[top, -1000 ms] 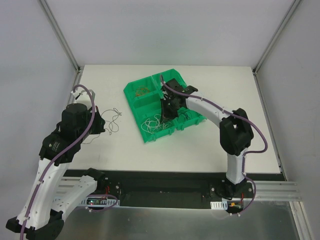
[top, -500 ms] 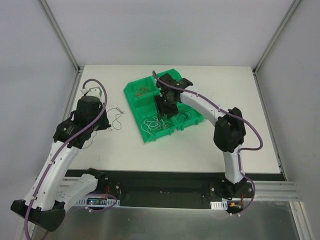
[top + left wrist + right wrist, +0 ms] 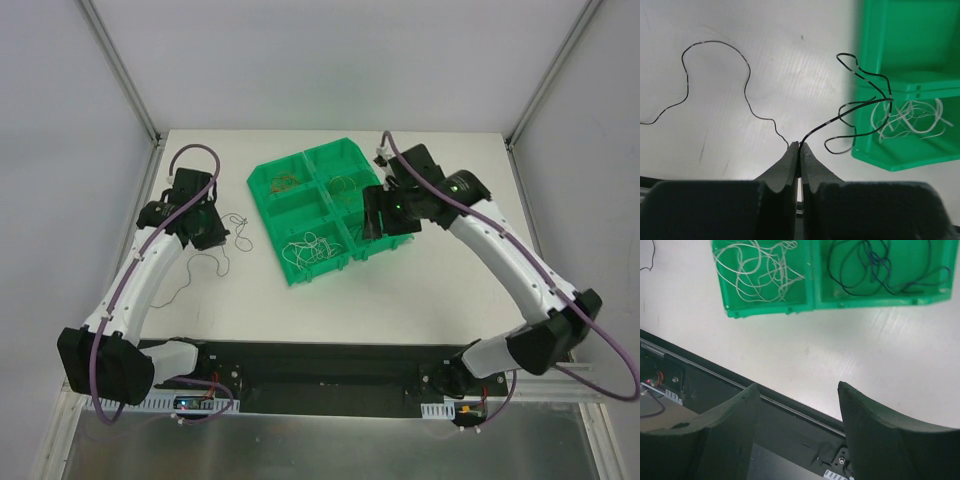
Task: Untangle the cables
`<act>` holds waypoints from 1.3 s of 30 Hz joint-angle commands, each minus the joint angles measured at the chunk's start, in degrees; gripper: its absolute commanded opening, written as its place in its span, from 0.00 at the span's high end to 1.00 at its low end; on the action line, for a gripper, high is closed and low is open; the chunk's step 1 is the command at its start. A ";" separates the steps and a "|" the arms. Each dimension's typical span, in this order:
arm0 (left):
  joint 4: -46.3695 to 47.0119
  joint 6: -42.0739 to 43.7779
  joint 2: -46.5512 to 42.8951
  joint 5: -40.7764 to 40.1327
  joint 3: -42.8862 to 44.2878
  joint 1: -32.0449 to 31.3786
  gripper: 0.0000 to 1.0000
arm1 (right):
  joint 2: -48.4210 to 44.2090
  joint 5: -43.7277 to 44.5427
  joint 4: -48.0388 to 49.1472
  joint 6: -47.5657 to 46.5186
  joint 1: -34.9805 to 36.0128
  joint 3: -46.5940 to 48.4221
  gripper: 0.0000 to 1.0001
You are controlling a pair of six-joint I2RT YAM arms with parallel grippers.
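The black cable sits in my left gripper away from its looped end, so I should put the cable down and move my left gripper beside the loops.
My left gripper is shut on a thin black cable just left of the green tray. One end of it trails over the table. The other end loops just left of the tray. White cables lie curled in the tray's near left compartment, dark cables in the one to its right. Orange-red cables and yellowish ones lie in the far compartments. My right gripper hangs open over the tray's right side, holding nothing.
The black mounting rail runs along the table's near edge, below the right gripper's view. Metal frame posts rise at the back corners. Purple hoses arch off both arms.
The right gripper has opened and swung from the tray's middle to its right side. The left arm has stretched farther back along the tray's left side, still pinching the black cable.
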 commanded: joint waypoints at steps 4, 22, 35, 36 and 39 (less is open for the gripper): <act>5.04 -4.99 4.56 6.47 9.44 3.77 1.00 | -12.81 1.37 -2.22 0.40 -3.57 -11.75 0.33; 9.16 -21.52 1.40 9.63 -15.25 16.34 0.79 | -15.64 -2.32 -2.49 -2.67 -5.50 -12.72 0.32; 6.35 2.64 9.49 15.59 -4.97 18.37 0.01 | -20.12 -3.02 -1.78 -2.85 -6.82 -17.20 0.32; 6.27 3.79 8.79 15.86 -4.80 18.28 0.01 | -20.29 -3.20 -1.78 -2.85 -6.91 -17.73 0.32; 6.09 6.26 5.81 15.78 -4.71 18.28 0.01 | -20.65 -3.81 -1.52 -2.32 -7.26 -18.79 0.32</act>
